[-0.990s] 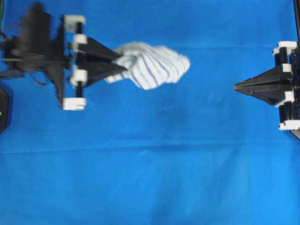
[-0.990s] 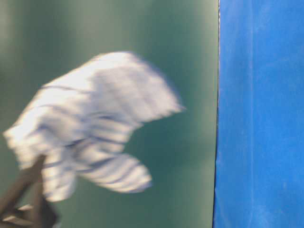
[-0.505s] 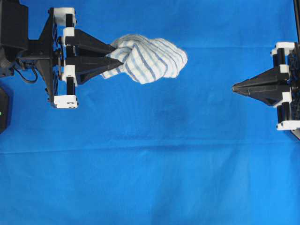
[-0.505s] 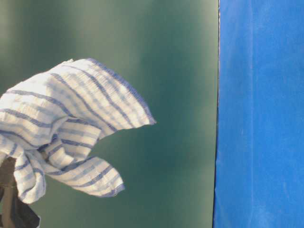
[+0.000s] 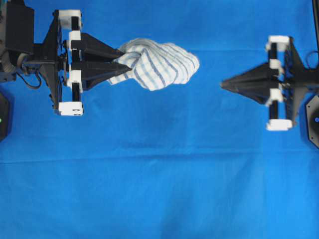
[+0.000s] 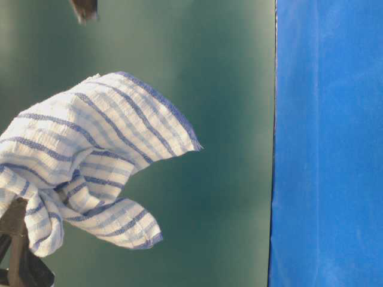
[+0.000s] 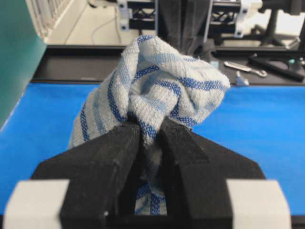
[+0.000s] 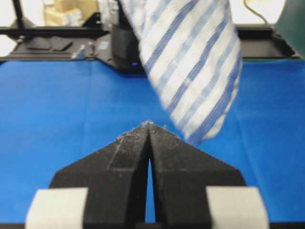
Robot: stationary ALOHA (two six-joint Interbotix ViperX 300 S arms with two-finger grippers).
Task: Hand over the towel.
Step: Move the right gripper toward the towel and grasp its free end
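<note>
My right gripper will carry the towel, and it will stay bunched up and fold over itself, because the towel's loose end point(image 5: 181, 65) hangs down in loose folds.
The towel point(image 5: 159, 63), white with thin blue stripes, hangs bunched in the air above the blue cloth. My left gripper point(image 5: 124, 60) is shut on its left end; in the left wrist view the fabric point(image 7: 164, 88) bulges out past the black fingers point(image 7: 116, 143). The table-level view shows the towel point(image 6: 90, 149) held up from below left. My right gripper point(image 5: 223, 84) is shut with nothing in it, pointing left, a short way right of the towel and slightly lower in the overhead view. In the right wrist view the towel point(image 8: 195, 62) hangs just beyond its closed tip point(image 8: 149, 125).
A large plain blue cloth point(image 5: 159, 189) covers the whole table. Black frames, tools and cables lie past the table's far edge point(image 7: 267, 67). A green wall point(image 6: 227, 119) stands behind the towel in the table-level view.
My right gripper has moved left toward the towel, still shut. The left gripper swung the towel, then settled and holds it steady.
</note>
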